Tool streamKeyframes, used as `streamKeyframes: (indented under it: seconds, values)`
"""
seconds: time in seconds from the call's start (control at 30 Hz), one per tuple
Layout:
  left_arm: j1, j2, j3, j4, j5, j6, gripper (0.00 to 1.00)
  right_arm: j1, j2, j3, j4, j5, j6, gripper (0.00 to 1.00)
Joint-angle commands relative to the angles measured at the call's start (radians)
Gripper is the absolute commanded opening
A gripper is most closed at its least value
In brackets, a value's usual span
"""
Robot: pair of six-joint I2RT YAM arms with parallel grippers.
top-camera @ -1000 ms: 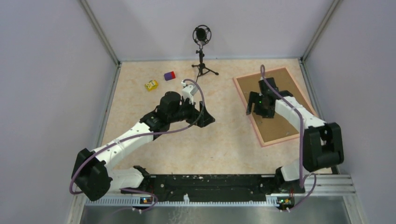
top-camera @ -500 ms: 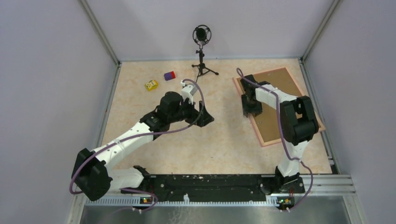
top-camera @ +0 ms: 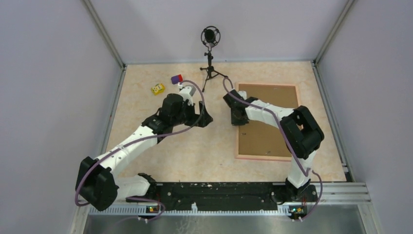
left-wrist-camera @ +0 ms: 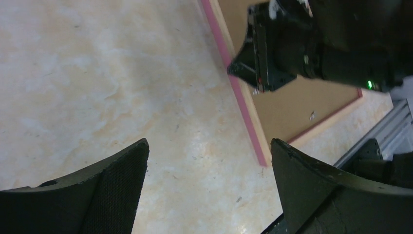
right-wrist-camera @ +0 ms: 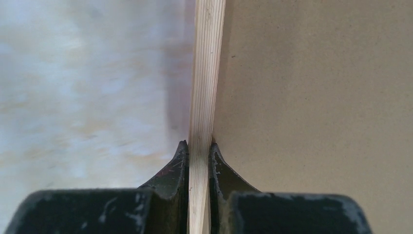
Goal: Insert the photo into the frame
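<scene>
Next, my right gripper takes hold of the opposite rail (top-camera: 298,96), because it is holding the frame's rail (top-camera: 237,140) nearest my left gripper and its arm is across the backing board.
The frame (top-camera: 263,157) lies flat at the right of the table, its narrow pink border around a brown backing board (top-camera: 268,124). My right gripper (top-camera: 238,117) is at the frame's left edge. In the right wrist view the gripper (right-wrist-camera: 198,146) is shut on the pale wooden rail of the frame (right-wrist-camera: 208,63), with the backing board (right-wrist-camera: 316,97) to its right. My left gripper (top-camera: 204,118) hovers open over bare table just left of the frame. In the left wrist view this gripper (left-wrist-camera: 208,144) holds nothing, and the frame's pink edge (left-wrist-camera: 242,105) runs ahead of it. The photo is out of view.
A microphone on a small tripod (top-camera: 210,53) stands at the back centre. A yellow toy (top-camera: 157,88) and a purple and red block (top-camera: 177,78) lie at the back left. Grey walls enclose the table on three sides.
My right gripper moved left from over the board to the frame's left rail and shut on it. The frame swung from tilted to square and shifted left. My left gripper drew slightly back and left.
</scene>
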Motion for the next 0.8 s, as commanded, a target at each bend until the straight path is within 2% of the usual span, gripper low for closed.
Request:
streamKeyframes:
  seconds: [0.0,0.07,0.2,0.33,0.4,0.47,0.53,0.6,0.7,0.77]
  values:
    - [0.142,-0.01,-0.011,-0.012,0.051,-0.065,0.96,0.117,0.086,0.062,0.158,-0.174,0.206,0.12]
    - [0.226,0.003,-0.043,-0.018,0.108,-0.077,0.94,0.145,0.099,0.075,0.234,-0.253,0.225,0.2]
    - [0.298,0.055,-0.057,-0.051,0.147,-0.071,0.9,0.152,0.108,0.093,0.428,-0.452,0.257,0.41]
    - [0.313,0.122,-0.041,-0.028,0.196,-0.101,0.88,0.132,0.115,0.176,0.415,-0.629,0.22,0.7]
    - [0.313,0.176,-0.011,-0.022,0.257,-0.113,0.86,0.098,0.035,0.114,0.401,-0.613,0.154,0.85]
    - [0.296,0.237,0.002,0.018,0.305,-0.147,0.81,0.033,-0.068,0.041,0.332,-0.509,0.073,0.97]
    - [0.26,0.301,0.03,0.034,0.297,-0.158,0.78,-0.058,-0.173,-0.046,0.277,-0.353,0.001,0.99]
    - [0.217,0.368,0.071,0.02,0.251,-0.144,0.78,-0.18,-0.252,-0.105,0.205,-0.268,-0.028,0.99]
    - [0.166,0.415,0.126,-0.004,0.166,-0.112,0.84,-0.359,-0.272,-0.12,0.089,-0.2,-0.07,0.99]
    - [0.142,0.451,0.176,-0.035,0.113,-0.08,0.86,-0.452,-0.274,-0.149,0.073,-0.151,-0.091,0.99]
